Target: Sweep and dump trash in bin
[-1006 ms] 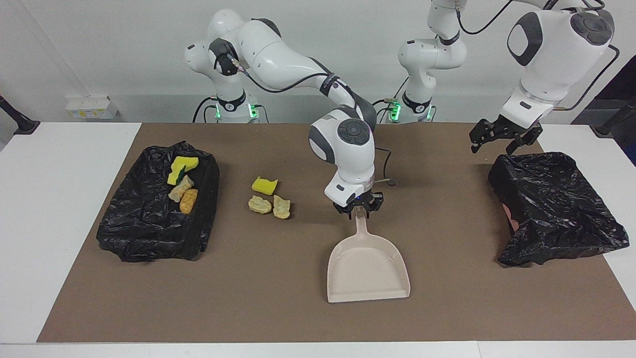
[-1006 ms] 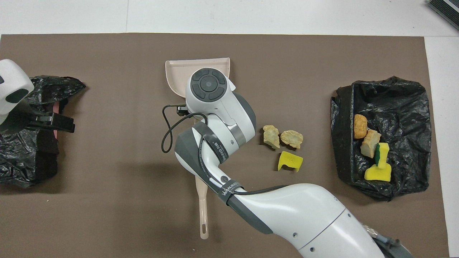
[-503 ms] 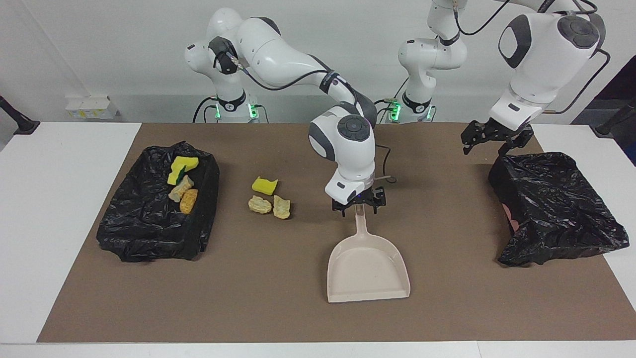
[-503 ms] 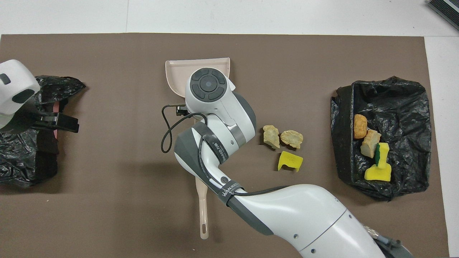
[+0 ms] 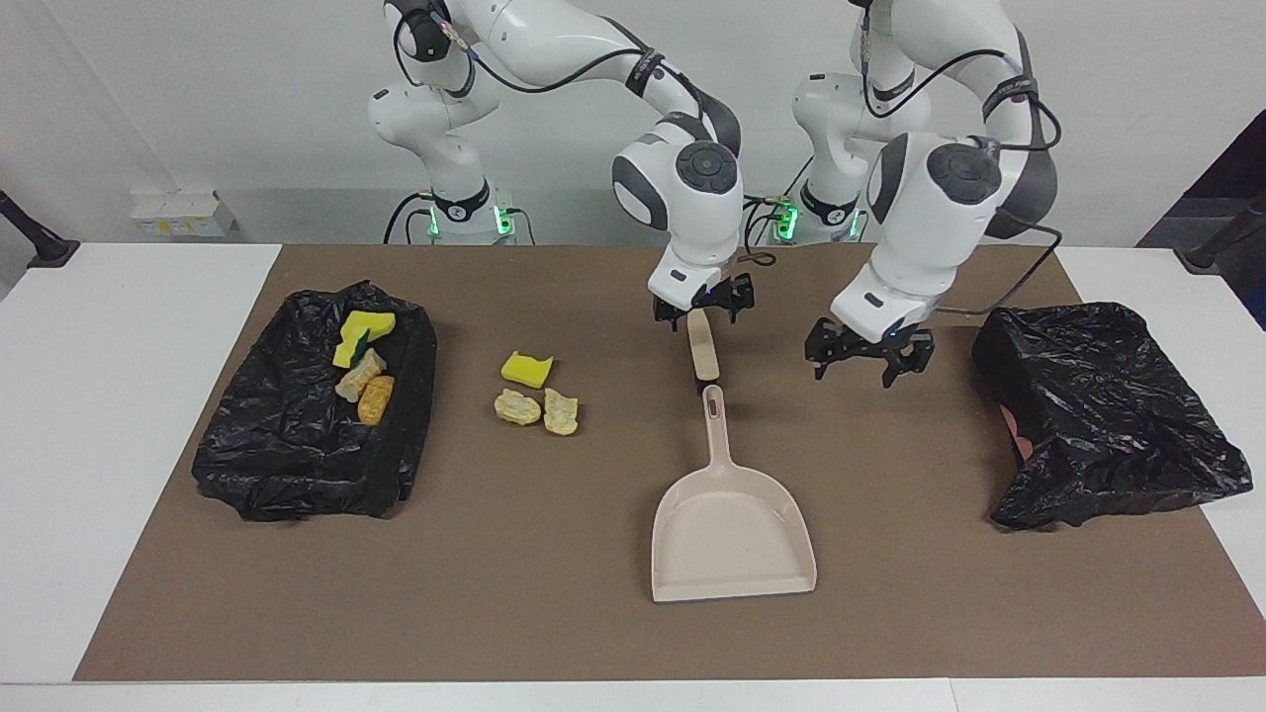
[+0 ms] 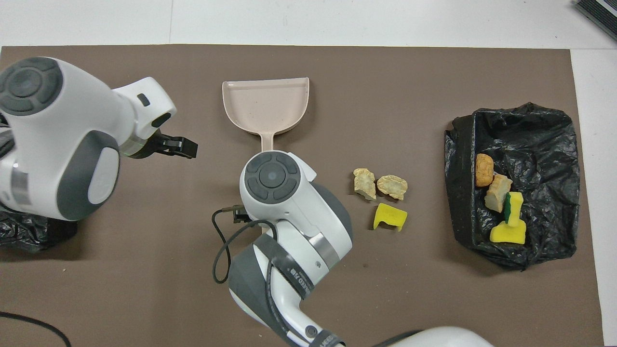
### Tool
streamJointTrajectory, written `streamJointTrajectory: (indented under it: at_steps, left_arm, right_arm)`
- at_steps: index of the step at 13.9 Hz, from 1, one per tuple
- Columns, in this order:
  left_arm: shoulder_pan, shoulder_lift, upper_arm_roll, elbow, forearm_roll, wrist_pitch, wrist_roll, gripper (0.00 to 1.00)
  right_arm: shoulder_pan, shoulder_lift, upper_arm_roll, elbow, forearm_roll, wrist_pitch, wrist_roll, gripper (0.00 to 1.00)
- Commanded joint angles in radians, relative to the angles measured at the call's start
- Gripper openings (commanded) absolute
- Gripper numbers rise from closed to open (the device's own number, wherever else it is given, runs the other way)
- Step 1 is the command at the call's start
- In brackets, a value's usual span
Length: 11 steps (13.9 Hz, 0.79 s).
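Next, my left gripper grabs the dustpan's handle [image 5: 717, 429] and turns the dustpan's open edge toward the scraps before I sweep, because the dustpan's open edge [image 5: 735, 593] points away from them.
Three trash scraps [image 5: 535, 395] [image 6: 381, 185], one yellow and two tan, lie on the brown mat beside the bin. The bin [image 5: 297, 465] [image 6: 544, 125], lined with a black bag, stands at the right arm's end and holds four more scraps [image 5: 361, 368]. The beige dustpan [image 5: 732, 529] [image 6: 266, 103] lies flat mid-mat, released. My right gripper [image 5: 702, 307] hangs open just over the beige brush handle [image 5: 703, 354], which lies nearer the robots than the dustpan. The overhead view hides the brush under the right arm. My left gripper [image 5: 868, 361] [image 6: 178, 147] hovers open and empty over bare mat beside the dustpan.
A second black-bagged container [image 5: 1098, 415] [image 6: 29, 231] sits at the left arm's end of the mat. The brown mat [image 5: 495, 593] covers most of the white table.
The right gripper opened off the dustpan handle, rose and drew back toward the robots over the brush handle. The left arm swung from above the black bag toward the mat's middle and lowered.
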Motion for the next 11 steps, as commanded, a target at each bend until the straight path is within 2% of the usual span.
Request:
streamJointTrajectory:
  at_steps: [1,5,6,7,8,10,11]
  left_arm:
    - [-0.062,0.044,0.016,0.024,-0.010,0.057,-0.070,1.00]
    - [-0.125,0.095,0.016,0.020,-0.004,0.129,-0.139,1.00]
    - [-0.128,0.101,0.016,0.017,-0.004,0.129,-0.141,1.00]
    - [-0.149,0.125,0.016,0.009,-0.004,0.135,-0.147,1.00]
    - [-0.159,0.133,0.016,0.009,-0.005,0.141,-0.148,0.99]
    - [-0.157,0.135,0.016,0.015,-0.011,0.141,-0.151,0.73]
    - [-0.156,0.135,0.018,0.017,-0.010,0.140,-0.154,0.65]
  right_arm:
    - [0.031,-0.093,-0.002,-0.167,0.031,0.059,0.024,1.00]
    - [0.048,-0.105,-0.002,-0.178,0.032,0.060,0.041,1.00]
    - [0.053,-0.105,0.000,-0.181,0.032,0.064,0.036,0.84]
    - [0.053,-0.105,0.000,-0.181,0.032,0.066,0.036,0.77]
    - [0.053,-0.105,0.000,-0.183,0.037,0.078,0.040,0.77]
    - [0.065,-0.090,0.000,-0.190,0.052,0.118,0.044,0.77]
    - [0.068,-0.090,-0.002,-0.190,0.052,0.119,0.040,0.75]
